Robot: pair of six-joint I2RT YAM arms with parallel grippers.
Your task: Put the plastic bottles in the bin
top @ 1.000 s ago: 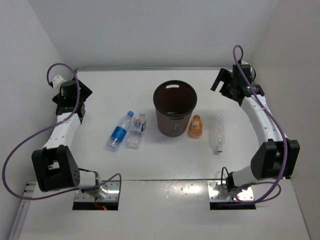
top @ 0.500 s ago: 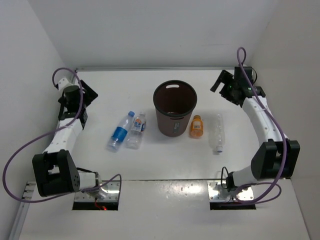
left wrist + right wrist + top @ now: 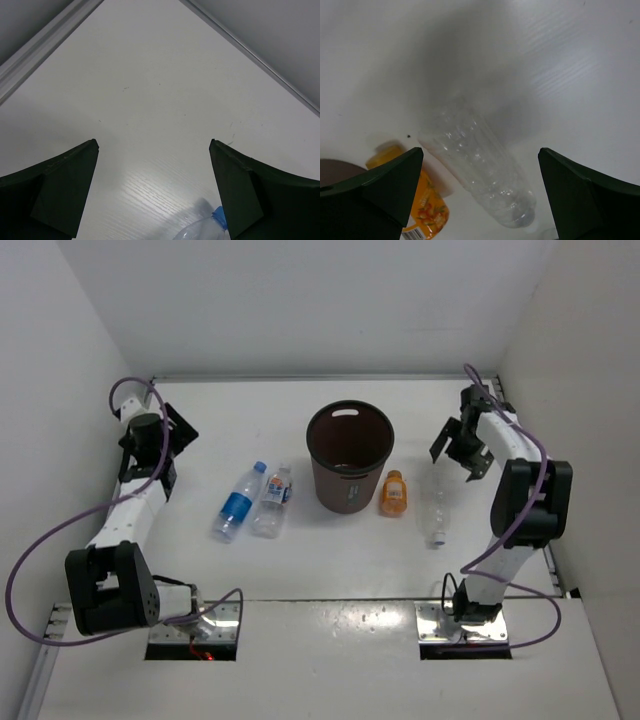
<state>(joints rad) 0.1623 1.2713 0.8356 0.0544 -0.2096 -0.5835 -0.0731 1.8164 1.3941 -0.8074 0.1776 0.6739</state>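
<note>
The clear unlabelled bottle is between my right gripper's open fingers, away from the short orange bottle. I should keep going down until the fingers are on both sides of its far end, then close them.
The dark brown bin stands upright mid-table. Left of it lie the blue-label bottle and the white-blue label bottle. Right of it lie the short orange bottle and the clear unlabelled bottle. My left gripper is open and empty at the far left; its wrist view shows a blue cap and the clear top of its bottle at the bottom edge. My right gripper is open above the clear bottle's far end, with the orange bottle beside it.
White walls close in the table at the back, left and right. The back wall's edge rail shows in the left wrist view. A sliver of the bin shows at the left of the right wrist view.
My right gripper has swung from the back right corner inward and down over the clear unlabelled bottle. My left gripper has shifted slightly to the right. The bottles have not moved.
</note>
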